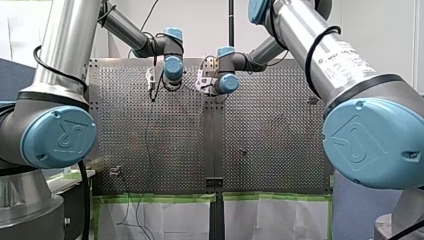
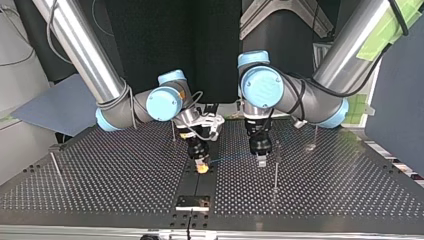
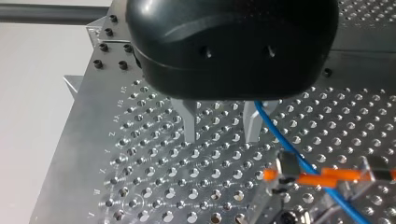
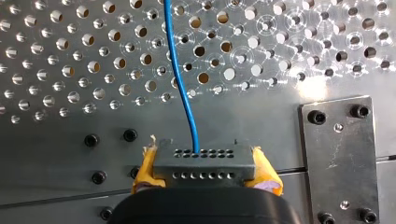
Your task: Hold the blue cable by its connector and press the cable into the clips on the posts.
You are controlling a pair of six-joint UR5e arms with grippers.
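Note:
I expect the blue cable (image 4: pixel 173 63) to bend near the connector and run straighter beyond when I pull it, because it leaves the connector in a smooth curve (image 4: pixel 189 116).
In the right wrist view my right gripper (image 4: pixel 204 170) is shut on the grey connector (image 4: pixel 204 163), which sits between its yellow pads (image 4: pixel 144 170). The blue cable (image 4: pixel 182 79) leaves the connector and runs ahead over the perforated plate. In the left wrist view my left gripper (image 3: pixel 222 139) hangs just above the plate with its metal fingers (image 3: pixel 189 123) apart and nothing between them. There the blue cable (image 3: pixel 299 161) passes close beside one finger and runs on past an orange and metal clip on a post. In the top view the two grippers, right (image 2: pixel 202 168) and left (image 2: pixel 261 161), stand side by side near the middle.
Thin upright posts stand on the plate in the top view: one (image 2: pixel 276 170) just beside my left gripper, one (image 2: pixel 55 167) at the far left, one (image 2: pixel 315 135) further back at the right. A dark bolted plate (image 2: pixel 192 201) lies at the near edge.

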